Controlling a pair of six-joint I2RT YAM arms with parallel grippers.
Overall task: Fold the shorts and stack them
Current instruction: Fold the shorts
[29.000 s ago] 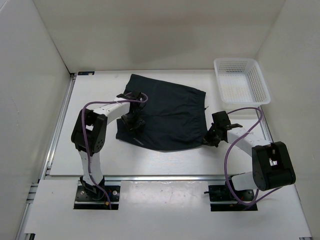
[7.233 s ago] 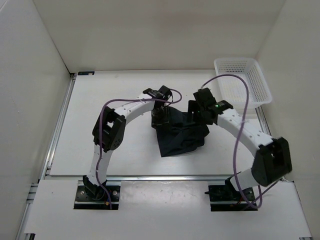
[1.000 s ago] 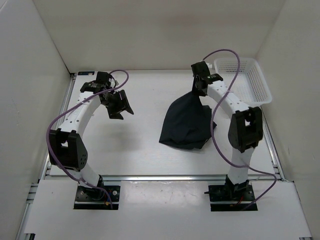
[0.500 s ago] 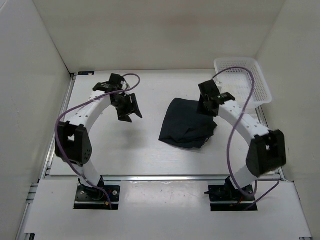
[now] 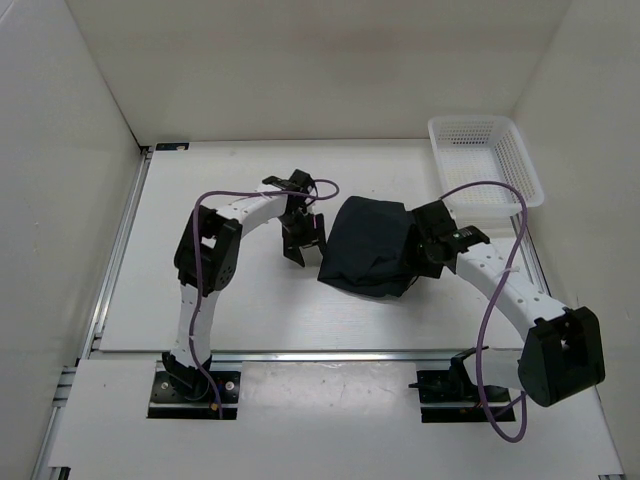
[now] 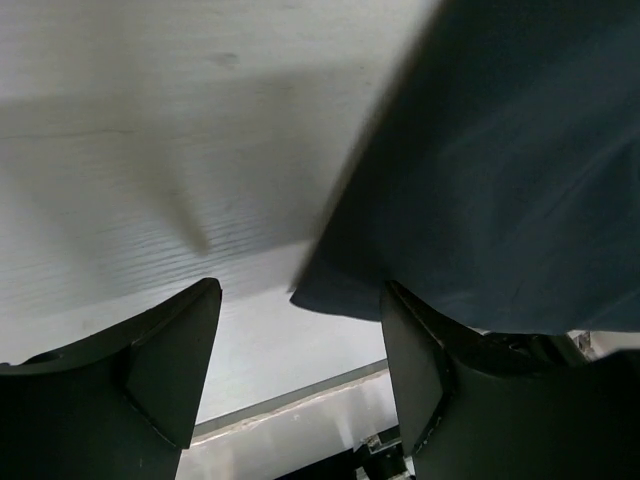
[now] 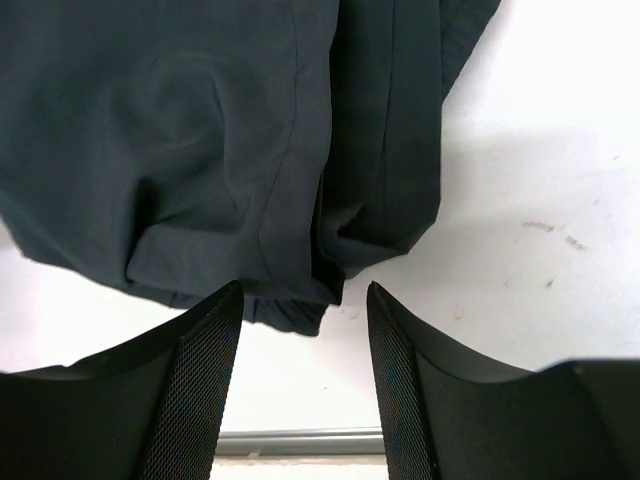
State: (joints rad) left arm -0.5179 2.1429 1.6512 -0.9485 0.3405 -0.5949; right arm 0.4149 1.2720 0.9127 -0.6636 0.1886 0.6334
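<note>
The layered hem (image 5: 394, 284) at my right gripper is crumpled, so next my left gripper pinches the opposite corner (image 5: 323, 278) while my right gripper pulls the hem straight.
The shorts (image 5: 368, 247) lie as a dark navy folded bundle in the middle of the table. My left gripper (image 5: 305, 248) hangs just off their left edge, open. In the left wrist view the shorts (image 6: 500, 170) fill the upper right, and nothing sits between the fingers of that gripper (image 6: 300, 345). My right gripper (image 5: 428, 255) is at the bundle's right edge, also open. The right wrist view has the shorts' (image 7: 200, 130) layered hem just above my empty right gripper (image 7: 305, 355).
A white mesh basket (image 5: 500, 190) stands at the back right corner, behind the right arm. White walls close in the table on three sides. A metal rail (image 5: 320, 353) runs along the near edge.
The right gripper has opened and let go of the shorts, which lie in a bundle on the table. It then rose. The left arm swung right, up to the shorts' left edge.
</note>
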